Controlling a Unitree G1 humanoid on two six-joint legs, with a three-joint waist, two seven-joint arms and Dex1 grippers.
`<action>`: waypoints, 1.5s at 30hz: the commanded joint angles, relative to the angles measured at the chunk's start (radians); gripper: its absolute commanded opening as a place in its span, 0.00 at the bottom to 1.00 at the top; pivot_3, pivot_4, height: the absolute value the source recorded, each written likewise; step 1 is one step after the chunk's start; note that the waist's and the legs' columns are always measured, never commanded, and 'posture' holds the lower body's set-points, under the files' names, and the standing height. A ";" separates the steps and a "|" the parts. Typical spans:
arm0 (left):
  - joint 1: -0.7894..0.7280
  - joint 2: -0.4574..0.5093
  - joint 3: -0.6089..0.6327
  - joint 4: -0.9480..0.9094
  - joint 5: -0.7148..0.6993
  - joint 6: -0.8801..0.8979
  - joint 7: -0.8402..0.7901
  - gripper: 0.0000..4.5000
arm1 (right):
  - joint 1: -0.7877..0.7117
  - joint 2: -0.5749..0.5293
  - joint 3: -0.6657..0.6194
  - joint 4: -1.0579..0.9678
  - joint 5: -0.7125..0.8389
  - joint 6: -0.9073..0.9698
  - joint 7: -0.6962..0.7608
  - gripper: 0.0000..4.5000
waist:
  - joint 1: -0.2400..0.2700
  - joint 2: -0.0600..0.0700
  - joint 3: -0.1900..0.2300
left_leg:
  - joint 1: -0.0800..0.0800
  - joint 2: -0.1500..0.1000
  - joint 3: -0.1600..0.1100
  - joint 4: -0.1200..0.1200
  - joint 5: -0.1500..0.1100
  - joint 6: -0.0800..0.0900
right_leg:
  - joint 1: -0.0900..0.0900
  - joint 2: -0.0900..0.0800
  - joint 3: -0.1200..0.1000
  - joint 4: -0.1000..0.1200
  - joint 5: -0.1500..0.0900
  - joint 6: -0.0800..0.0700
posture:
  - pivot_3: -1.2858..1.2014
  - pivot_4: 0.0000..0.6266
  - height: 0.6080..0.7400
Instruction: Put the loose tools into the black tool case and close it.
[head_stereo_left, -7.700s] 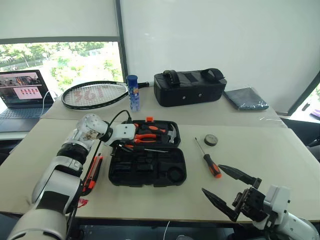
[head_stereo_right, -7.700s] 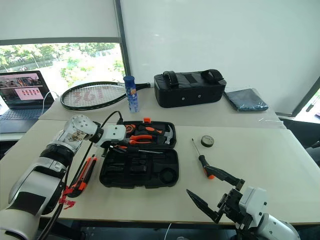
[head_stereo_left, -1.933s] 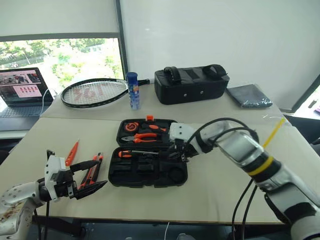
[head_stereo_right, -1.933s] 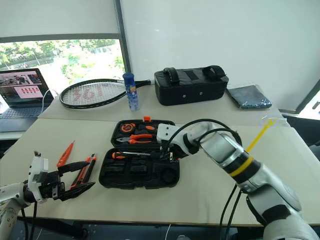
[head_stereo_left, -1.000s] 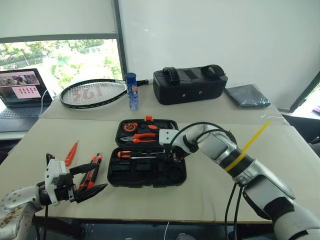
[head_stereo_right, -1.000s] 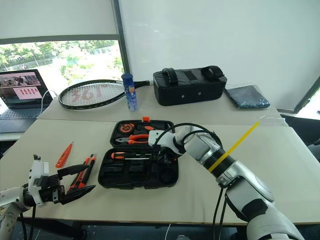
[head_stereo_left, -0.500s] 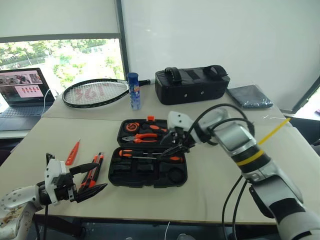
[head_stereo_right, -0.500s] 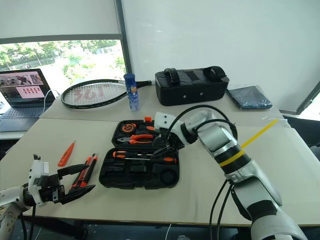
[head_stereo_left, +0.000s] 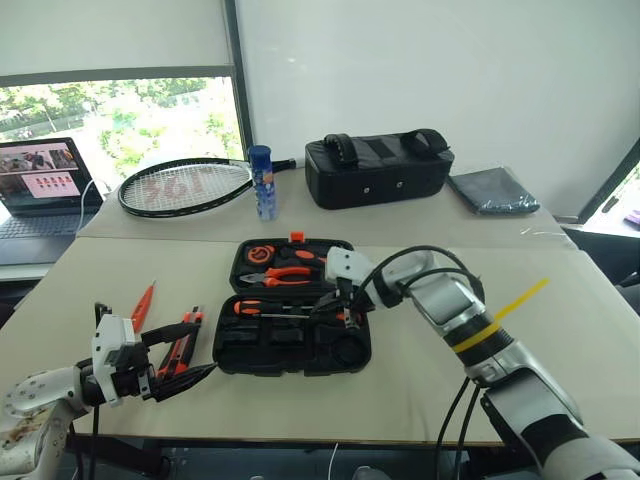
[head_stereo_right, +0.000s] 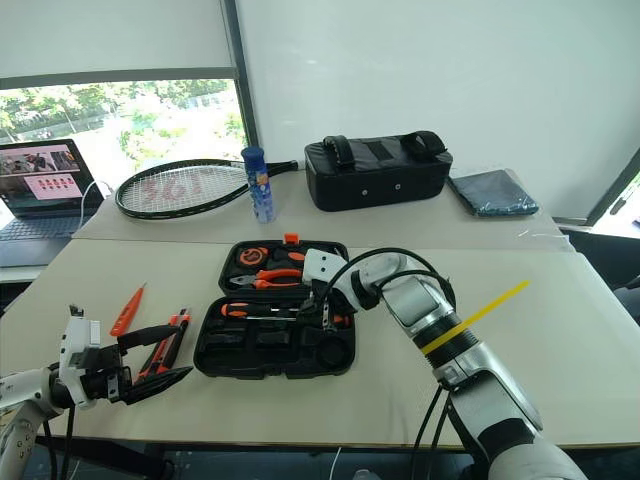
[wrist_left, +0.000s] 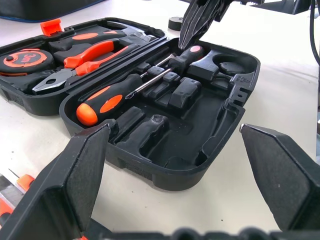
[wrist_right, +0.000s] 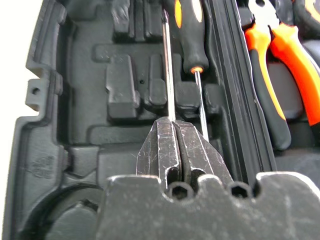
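Observation:
An empty narrow groove (wrist_left: 134, 129) lies between raised blocks next to the screwdrivers, so the orange tester screwdriver (head_stereo_left: 143, 308) should come to rest lengthwise in it when the robot lowers it.
The black tool case (head_stereo_left: 230, 352) lies open in the middle of the table. Two orange-and-black screwdrivers (wrist_left: 107, 98) (wrist_left: 186, 54) rest in its near half. My right gripper (head_stereo_left: 328, 303) is shut and empty, its tips just over the right screwdriver's handle (head_stereo_left: 345, 318). In the right wrist view the shut fingers (wrist_right: 172, 147) hang above two thin shafts. The utility knife (head_stereo_left: 185, 338) and the orange tester screwdriver (head_stereo_left: 143, 305) lie left of the case. My left gripper (head_stereo_left: 203, 350) hovers open by the knife. The black tape roll (wrist_left: 176, 22) sits on the table to the right of the case.
The case's far half (head_stereo_left: 345, 250) holds pliers, a hammer and a round tape measure. On the far table are a racket (head_stereo_left: 185, 188), a blue bottle (head_stereo_left: 262, 182), a black bag (head_stereo_left: 380, 172), a grey cloth (head_stereo_left: 497, 190) and a laptop (head_stereo_left: 45, 180).
My right gripper lifted off the case and opened, leaving the second screwdriver in its slot, then came back down and shut above its handle. The left arm has kept still.

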 joint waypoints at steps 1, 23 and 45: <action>-0.010 0.013 0.009 -0.017 -0.003 -0.006 0.002 1.00 | -0.002 0.020 0.003 0.027 -0.021 -0.033 -0.020 0.01 | -0.001 0.000 0.000 | 0.000 0.000 0.000 0.000 0.000 0.000 | 0.000 0.000 0.000 0.000 0.000 0.000 | 0.52 0.24 1.00; 0.087 0.015 0.120 -0.040 -0.027 -0.007 0.051 1.00 | 0.109 0.037 -0.232 -0.129 0.153 -0.169 -0.024 0.01 | -0.017 0.000 0.000 | 0.003 0.001 0.001 0.000 0.000 0.000 | 0.001 0.001 0.002 0.001 0.001 -0.001 | 0.52 0.24 1.00; 0.239 -0.059 0.465 0.085 -0.094 0.216 0.498 1.00 | 0.886 -0.028 -0.705 -0.484 0.534 -0.554 0.001 1.00 | -0.010 -0.006 0.002 | 0.023 0.001 0.003 -0.006 0.000 -0.001 | 0.020 0.001 0.004 -0.004 -0.006 0.008 | 0.52 0.24 1.00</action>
